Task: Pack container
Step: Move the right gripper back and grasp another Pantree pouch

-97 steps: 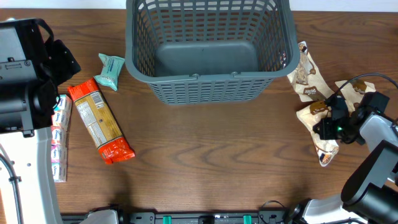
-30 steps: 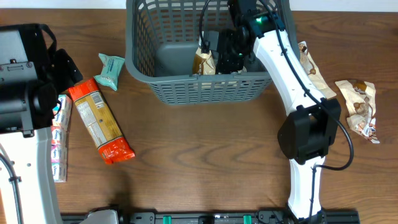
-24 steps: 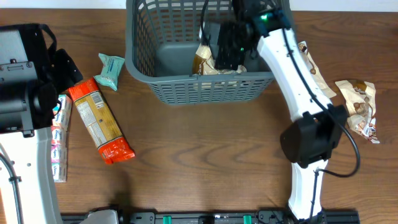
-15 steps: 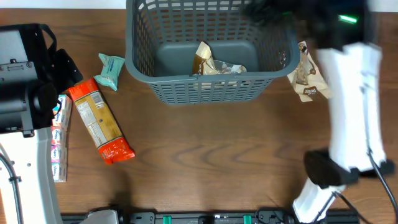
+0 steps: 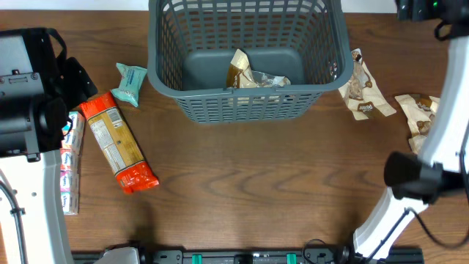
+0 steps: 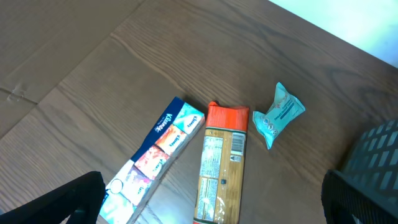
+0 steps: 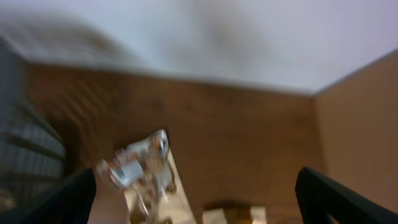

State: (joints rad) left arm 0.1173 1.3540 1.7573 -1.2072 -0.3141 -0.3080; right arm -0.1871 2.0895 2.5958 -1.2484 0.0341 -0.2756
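Note:
I should keep lowering my right gripper, because the snack pack [image 5: 364,92] beside the container lies clear of the second pack. I should go on until its open fingers are on both sides of the pack's middle [image 5: 358,72].
The container [image 5: 249,103], a dark grey lattice basket, stands at the back middle of the table. A crumpled brown and white snack pack [image 5: 253,73] lies on its bottom. My right gripper [image 7: 202,208] is open and empty, high over the table's far right corner [image 5: 419,9]. Below it, blurred, lie a brown and white snack pack [image 7: 146,174] and a second one [image 7: 233,214]. Overhead they lie right of the container [image 5: 363,88] and near the right edge [image 5: 421,117]. My left gripper [image 6: 211,211] is open above the packs on the left.
Left of the container lie a teal pouch [image 5: 130,83], a long orange-red pack [image 5: 117,143] and a strip of tissue packs [image 5: 69,161]. The left arm [image 5: 29,81] stands over the left edge. The right arm's base [image 5: 410,180] stands front right.
The right gripper let go of the snack pack inside the container, rose out and swung away to the far right. The pack stays in the container. The left arm has not moved.

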